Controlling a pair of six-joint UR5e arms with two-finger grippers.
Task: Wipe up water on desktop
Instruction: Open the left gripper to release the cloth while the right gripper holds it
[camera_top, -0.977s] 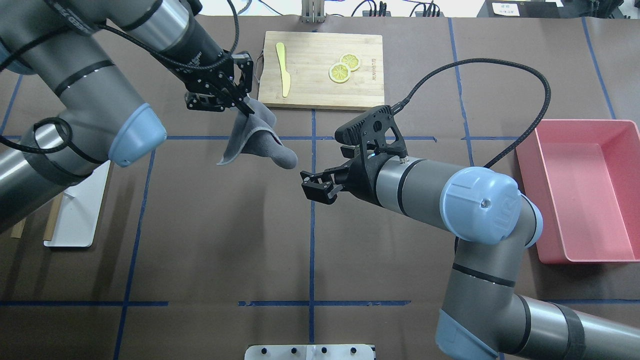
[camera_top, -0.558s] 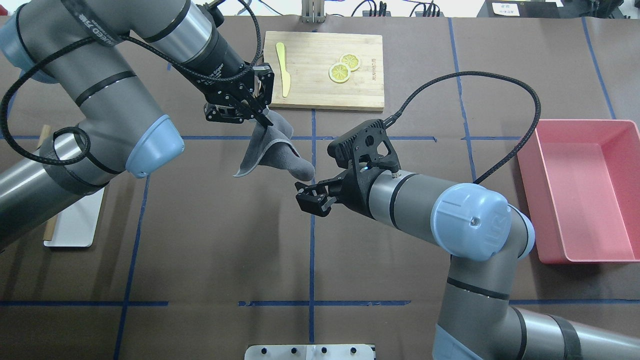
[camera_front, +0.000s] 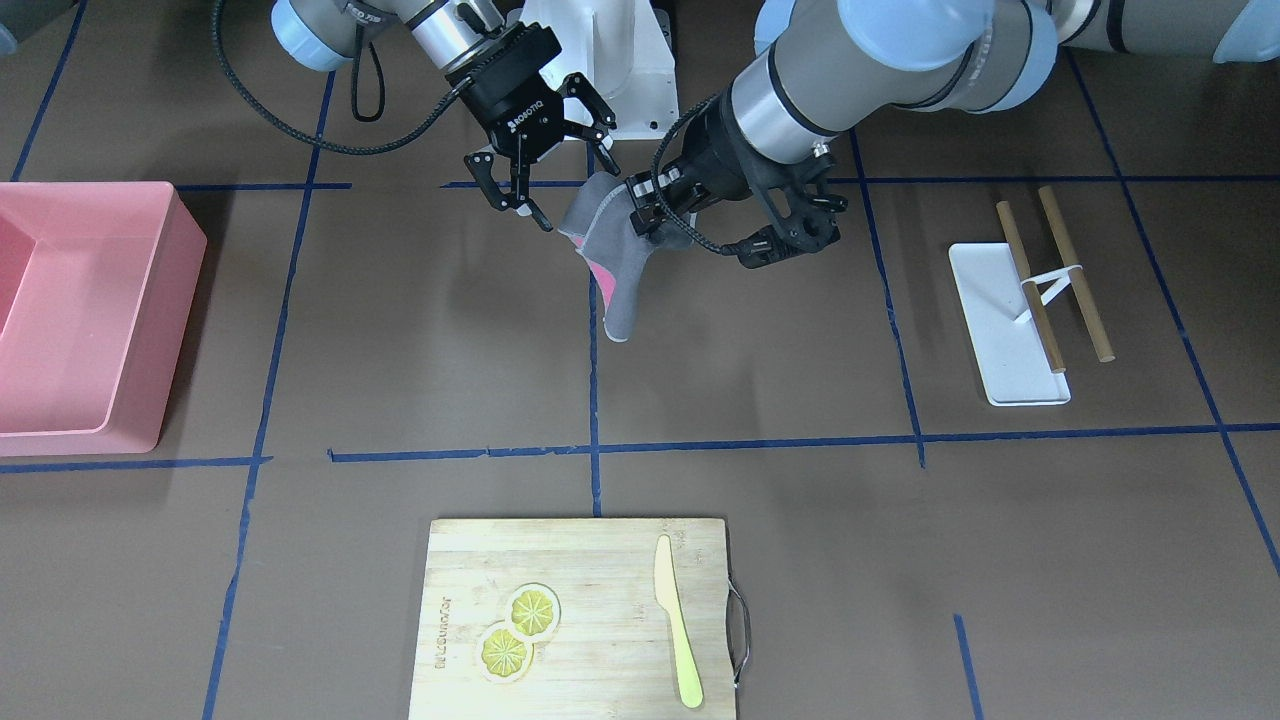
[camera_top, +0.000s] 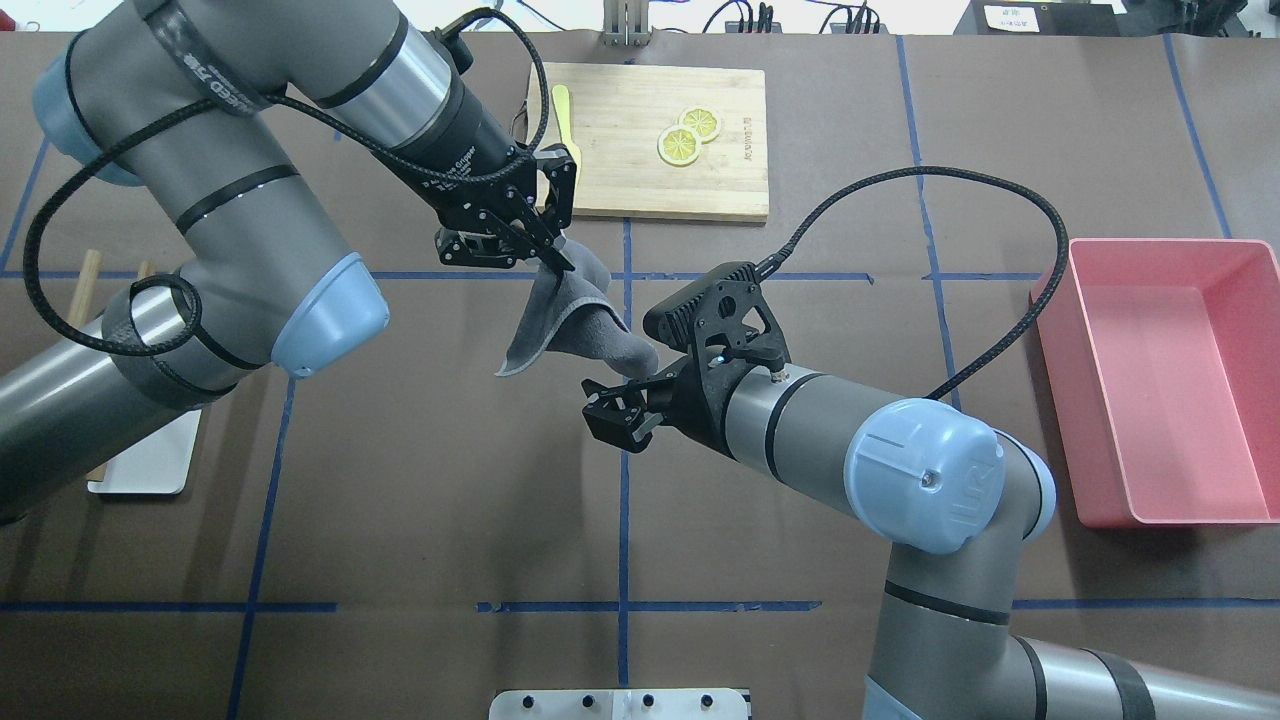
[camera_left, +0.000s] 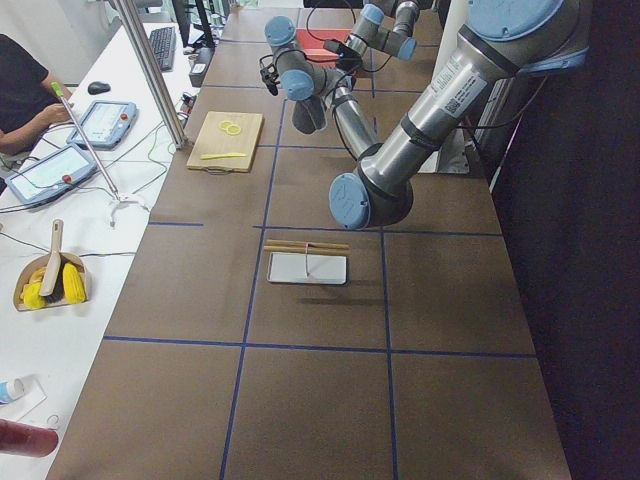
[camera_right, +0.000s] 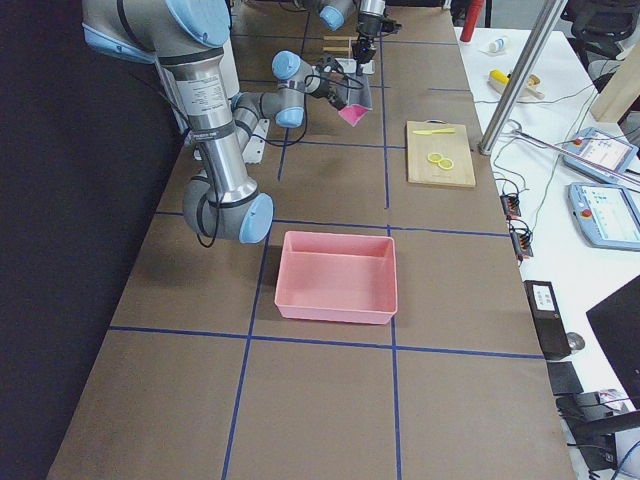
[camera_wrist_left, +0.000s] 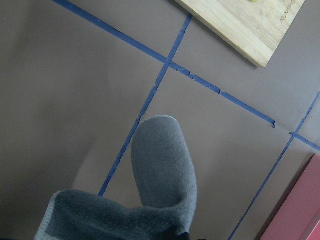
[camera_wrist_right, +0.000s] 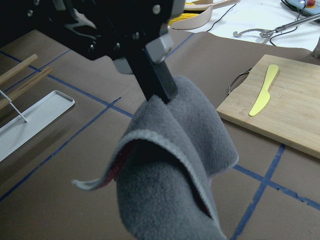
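Note:
My gripper will drop the cloth into the bin, and I expect some pink facing up beside the grey then, since a pink patch (camera_front: 602, 280) shows inside the grey cloth's fold (camera_front: 620, 278).
The desktop (camera_top: 400, 520) is a dark-brown surface with blue tape lines; I cannot make out any water on it. My left gripper (camera_top: 560, 262) is shut on the top of a grey cloth (camera_top: 580, 330) and holds it hanging above the desktop's middle. The cloth also shows in the front view (camera_front: 615, 270), the left wrist view (camera_wrist_left: 162, 170) and the right wrist view (camera_wrist_right: 175, 175). My right gripper (camera_top: 610, 412) is open and empty, right beside the cloth's hanging end. In the front view the right gripper (camera_front: 572, 195) stands open next to the cloth.
A bamboo cutting board (camera_top: 650, 140) with lemon slices and a yellow knife lies at the far middle. A pink bin (camera_top: 1160, 380) stands at the right. A white tray (camera_front: 1005, 320) with wooden sticks lies at the left.
My left gripper has carried the cloth to the right and nearer the robot. My right gripper has moved left and closer, so it now sits beside the cloth's lower end.

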